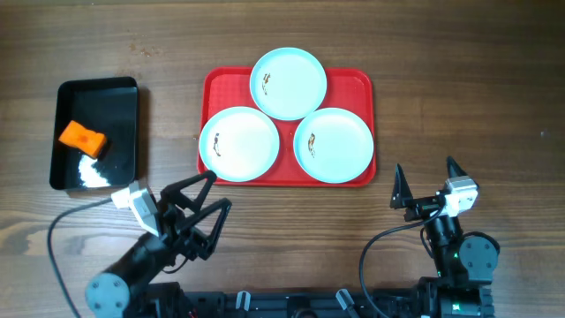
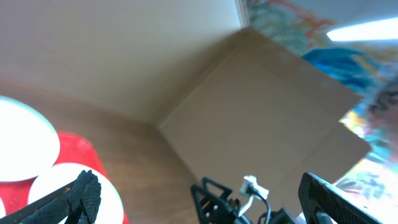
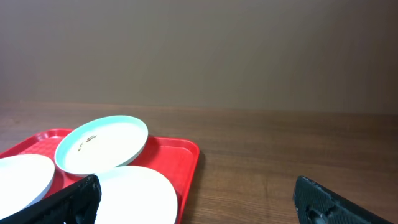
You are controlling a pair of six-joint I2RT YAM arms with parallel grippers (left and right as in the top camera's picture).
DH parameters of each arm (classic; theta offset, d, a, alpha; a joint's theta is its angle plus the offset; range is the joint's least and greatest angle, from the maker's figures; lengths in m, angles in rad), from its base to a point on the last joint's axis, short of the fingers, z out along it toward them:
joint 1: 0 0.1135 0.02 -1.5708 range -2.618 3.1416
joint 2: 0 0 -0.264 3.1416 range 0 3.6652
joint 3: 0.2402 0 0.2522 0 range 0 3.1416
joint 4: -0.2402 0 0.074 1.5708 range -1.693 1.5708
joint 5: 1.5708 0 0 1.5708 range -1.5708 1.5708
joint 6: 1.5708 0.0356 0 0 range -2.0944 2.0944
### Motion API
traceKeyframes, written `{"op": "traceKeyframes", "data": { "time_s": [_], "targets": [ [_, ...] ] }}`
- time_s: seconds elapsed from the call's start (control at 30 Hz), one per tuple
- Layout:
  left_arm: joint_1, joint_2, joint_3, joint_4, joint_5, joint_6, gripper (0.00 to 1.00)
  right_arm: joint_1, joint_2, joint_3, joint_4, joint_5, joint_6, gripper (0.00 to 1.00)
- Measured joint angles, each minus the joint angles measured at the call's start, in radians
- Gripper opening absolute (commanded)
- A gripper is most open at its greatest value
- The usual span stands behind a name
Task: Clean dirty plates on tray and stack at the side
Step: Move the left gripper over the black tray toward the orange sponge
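My left gripper is next to the smeared plates (image 1: 217,144) and is empty, so it needs to swing back to the black bin and pick up the orange sponge (image 1: 83,139) before it wipes.
Three pale-blue plates lie on the red tray (image 1: 351,84): a far plate (image 1: 289,83), a left plate (image 1: 239,142) and a right plate (image 1: 333,145), each with a small brown smear. The far plate touches the other two. My left gripper (image 1: 212,190) is open and empty, just below the tray's front left corner. My right gripper (image 1: 425,181) is open and empty, to the right of and below the tray. The right wrist view shows the tray (image 3: 186,155) and the far plate (image 3: 102,144). The left wrist view shows the tray (image 2: 87,152) and two plates.
A black bin (image 1: 96,132) stands at the left, holding an orange sponge (image 1: 82,137), with a glare of light on its floor (image 1: 93,174). Bare wooden table lies around the tray. A cardboard wall (image 2: 261,106) stands beyond the table.
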Motion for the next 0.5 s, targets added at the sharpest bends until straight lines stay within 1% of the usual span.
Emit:
{"op": "traceKeyframes", "data": {
  "time_s": [0.07,0.2,0.27,0.37,0.47,0.5],
  "targets": [
    [0.000,0.051,0.055,-0.082,-0.001,0.040,1.00,0.000,0.000,0.000,0.000,0.000,0.000,1.00],
    [0.000,0.196,0.191,-0.382,-0.003,0.159,0.99,0.000,0.000,0.000,0.000,0.003,0.000,1.00],
    [0.000,0.283,0.273,-0.575,-0.008,0.234,1.00,0.000,0.000,0.000,0.000,0.003,0.000,1.00],
    [-0.001,0.420,0.414,-0.851,-0.074,0.317,0.99,0.000,0.000,0.000,0.000,0.003,0.000,1.00],
    [-0.001,0.537,0.556,-1.034,-0.155,0.402,1.00,0.000,0.000,0.000,0.000,0.004,0.000,1.00],
    [-0.001,0.571,0.605,-1.072,-0.180,0.431,1.00,0.000,0.000,0.000,0.000,0.003,0.000,1.00]
  ]
}}
